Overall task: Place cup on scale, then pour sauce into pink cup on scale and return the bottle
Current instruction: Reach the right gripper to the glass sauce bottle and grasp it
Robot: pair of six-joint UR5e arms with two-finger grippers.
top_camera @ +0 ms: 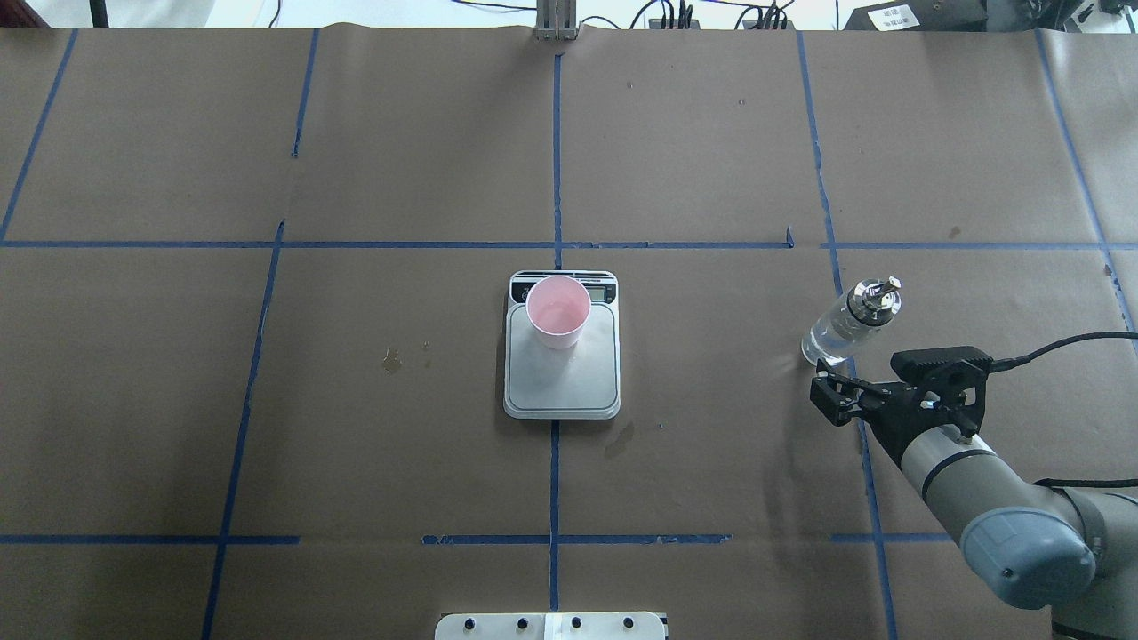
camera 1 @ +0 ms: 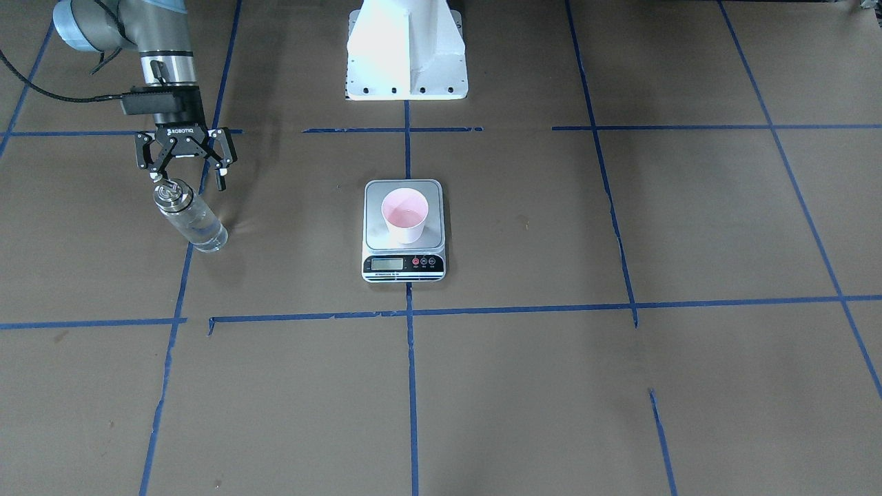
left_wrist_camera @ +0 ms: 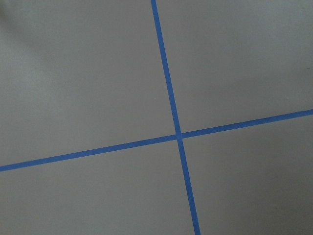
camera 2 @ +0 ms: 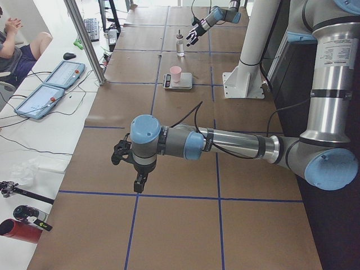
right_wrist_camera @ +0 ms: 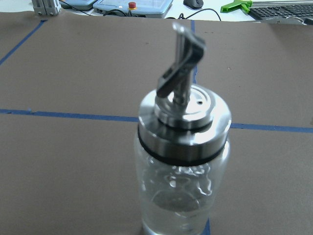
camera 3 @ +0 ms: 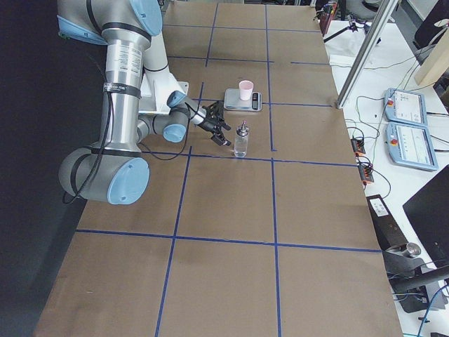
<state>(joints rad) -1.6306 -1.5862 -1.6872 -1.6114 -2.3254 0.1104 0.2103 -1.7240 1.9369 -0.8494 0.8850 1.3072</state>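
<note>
A pivoted flap with a chunky tail (right_wrist_camera: 168,83) is over the spout of the pourer cap. The flap (right_wrist_camera: 193,49) will swing open when I tilt the bottle to pour.
The cup (camera 1: 405,215), white outside and pink inside, stands upright on the scale (camera 1: 404,265), toward its display end; it also shows in the overhead view (top_camera: 557,311) on the scale's silver platform (top_camera: 569,378). The clear glass bottle (camera 1: 189,217) with the silver pourer cap stands upright on the table, far to the robot's right of the scale (top_camera: 845,324). My right gripper (camera 1: 187,180) is open and empty, just behind the bottle's cap and apart from it. The right wrist view shows the bottle (right_wrist_camera: 183,161) close and centred. My left gripper (camera 2: 134,169) hangs over the table's near end; I cannot tell its state.
The white robot pedestal (camera 1: 406,55) stands behind the scale. Brown paper with blue tape lines (top_camera: 555,151) covers the table. Small stains (top_camera: 391,358) lie to the left of the scale. A seated operator (camera 2: 17,45) and tablets (camera 2: 48,95) are beside the table.
</note>
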